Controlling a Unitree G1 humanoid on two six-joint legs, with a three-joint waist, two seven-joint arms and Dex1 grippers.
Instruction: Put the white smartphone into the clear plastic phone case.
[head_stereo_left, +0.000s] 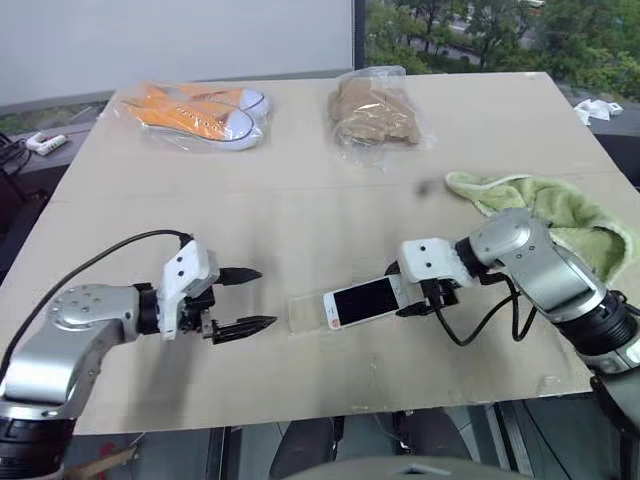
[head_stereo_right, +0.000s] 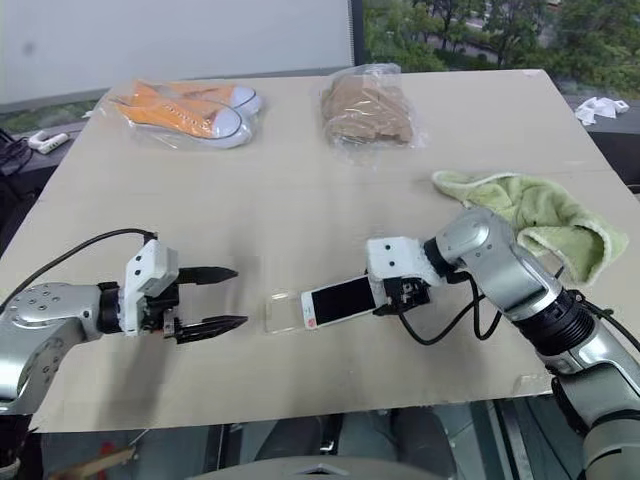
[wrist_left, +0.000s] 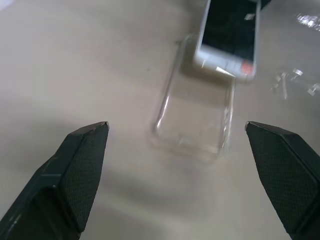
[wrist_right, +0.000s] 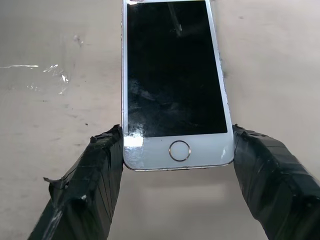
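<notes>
The phone's loose end (wrist_left: 225, 66) is above the case, so next my left gripper closes and pushes that loose end down before my right gripper opens at the phone's home-button end.
The white smartphone (head_stereo_left: 362, 300) has a black screen and faces up, near the table's front middle. My right gripper (head_stereo_left: 418, 296) is shut on the phone's two long sides at the home-button end (wrist_right: 179, 150), one black finger (wrist_right: 92, 175) on each side. The phone's free end reaches over the near end of the clear plastic phone case (head_stereo_left: 305, 312). The case lies flat on the table, open side up, and shows plainly in the left wrist view (wrist_left: 192, 120). My left gripper (head_stereo_left: 264, 298) is open and points at the case from the left, a short gap away, holding nothing.
At the back of the table (head_stereo_left: 300, 215), orange sneakers (head_stereo_left: 200, 112) lie in a clear bag and a brown item (head_stereo_left: 375, 115) in another. A green towel (head_stereo_left: 560, 215) lies at the right behind my right arm. The table's front edge is close below both grippers.
</notes>
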